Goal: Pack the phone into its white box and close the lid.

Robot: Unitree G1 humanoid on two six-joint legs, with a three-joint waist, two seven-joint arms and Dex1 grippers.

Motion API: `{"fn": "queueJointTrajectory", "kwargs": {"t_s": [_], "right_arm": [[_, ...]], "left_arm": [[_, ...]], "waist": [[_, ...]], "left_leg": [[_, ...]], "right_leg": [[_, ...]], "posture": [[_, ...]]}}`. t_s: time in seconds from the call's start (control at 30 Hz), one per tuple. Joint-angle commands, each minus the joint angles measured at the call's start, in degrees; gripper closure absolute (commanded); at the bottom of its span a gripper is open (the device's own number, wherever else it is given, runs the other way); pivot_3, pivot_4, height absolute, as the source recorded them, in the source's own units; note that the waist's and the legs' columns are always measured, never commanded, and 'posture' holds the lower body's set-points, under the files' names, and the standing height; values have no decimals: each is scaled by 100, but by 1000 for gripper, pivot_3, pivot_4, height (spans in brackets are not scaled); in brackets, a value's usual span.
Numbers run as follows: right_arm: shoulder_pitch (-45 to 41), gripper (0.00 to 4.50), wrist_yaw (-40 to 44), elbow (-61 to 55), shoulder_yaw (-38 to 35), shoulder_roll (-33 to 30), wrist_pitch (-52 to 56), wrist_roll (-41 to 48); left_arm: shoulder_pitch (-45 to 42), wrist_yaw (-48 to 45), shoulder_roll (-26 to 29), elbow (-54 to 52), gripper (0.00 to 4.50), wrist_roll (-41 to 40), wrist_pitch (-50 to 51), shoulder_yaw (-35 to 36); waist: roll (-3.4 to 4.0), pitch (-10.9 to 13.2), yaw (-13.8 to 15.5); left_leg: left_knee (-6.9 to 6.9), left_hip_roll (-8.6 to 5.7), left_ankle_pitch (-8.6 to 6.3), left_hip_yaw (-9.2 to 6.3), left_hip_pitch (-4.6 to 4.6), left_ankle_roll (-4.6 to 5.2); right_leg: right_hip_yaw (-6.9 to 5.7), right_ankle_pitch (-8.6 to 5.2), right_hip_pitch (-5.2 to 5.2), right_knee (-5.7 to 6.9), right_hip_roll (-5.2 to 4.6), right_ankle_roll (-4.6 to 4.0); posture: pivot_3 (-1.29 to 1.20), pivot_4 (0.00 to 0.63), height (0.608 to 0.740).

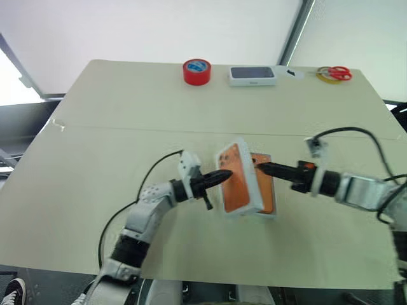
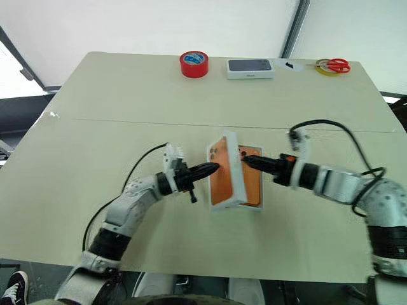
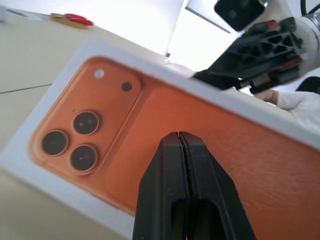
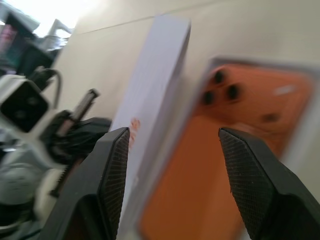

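Observation:
The lid leans crooked (image 1: 240, 185) over the white box. My left gripper should move away from the printed top and push the lid's lower edge (image 1: 221, 196) to straighten the lid.
The lid (image 1: 236, 181), white with an orange phone picture on its top, stands tilted on edge at mid-table. Right behind it the orange phone (image 1: 266, 185) lies in the white box (image 2: 254, 206), its camera lenses showing in the right wrist view (image 4: 220, 87). My left gripper (image 1: 227, 173) is shut, and its tip rests against the lid's printed top (image 3: 150, 100). My right gripper (image 1: 259, 167) is open on the lid's other side, over the phone's far end, holding nothing. The lid's white side wall (image 4: 155, 75) sits ahead of its fingers (image 4: 112, 165).
At the table's far edge stand a red tape roll (image 1: 196, 71), a white box with a dark top (image 1: 252, 75) and red scissors on a yellow ring (image 1: 335, 74). Black cables loop off both wrists.

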Motion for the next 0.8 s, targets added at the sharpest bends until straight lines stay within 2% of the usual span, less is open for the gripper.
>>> {"fn": "queueJointTrajectory", "kwargs": {"t_s": [0.03, 0.13, 0.27, 0.37, 0.43, 0.63, 0.8], "right_arm": [[134, 1577, 579, -330, 99, 134, -973, -1268], [259, 2445, 740, -531, 283, 319, -1745, -2284], [475, 4455, 1020, -785, 687, 369, -2647, -3608], [733, 4455, 1364, -925, 838, 351, -3087, -4182], [884, 4455, 1568, -1037, 786, 420, -3059, -4149], [1074, 4455, 1928, -1015, 892, 430, -3481, -4823], [1063, 4455, 2067, -1044, 864, 534, -3478, -5014]], "left_arm": [[111, -197, 178, -311, 4500, 41, -92, -51], [350, -435, 714, -647, 4500, -90, 185, 76], [807, -911, 1707, -1305, 4500, -179, 689, 0], [897, -988, 2017, -1411, 4500, -152, 816, -3], [848, -914, 1999, -1139, 4500, 134, 467, -70], [121, -392, 1137, 64, 4500, 814, -119, -364], [-282, -353, 602, 552, 4500, 973, -146, -492]], "waist": [[2, -1, -27], [10, -1, -60], [16, 0, -89], [17, 1, -5], [17, 1, 40], [19, -2, 61], [21, -4, 47]], "left_leg": [[0, 2, 0, 0, 1, 0], [-3, 20, 5, -1, 0, -9], [-5, 19, 21, -3, 0, -38], [0, 11, 21, -5, 0, -39], [9, 8, 19, -5, 0, -38], [18, 0, 17, -8, 2, -34], [19, -3, 18, -6, 2, -35]], "right_leg": [[0, 0, -1, 0, 2, 0], [2, 0, -6, 1, 19, 0], [2, -1, -7, 1, 16, -1], [1, -1, -1, -1, 4, -1], [1, -1, 4, -3, -2, -1], [-2, 1, 14, -2, -9, 1], [-4, 3, 14, -2, -8, 5]], "posture": [[0, 150, 730], [0, 150, 730], [0, 150, 730], [0, 150, 730], [0, 150, 730], [0, 150, 730], [0, 150, 730]]}}
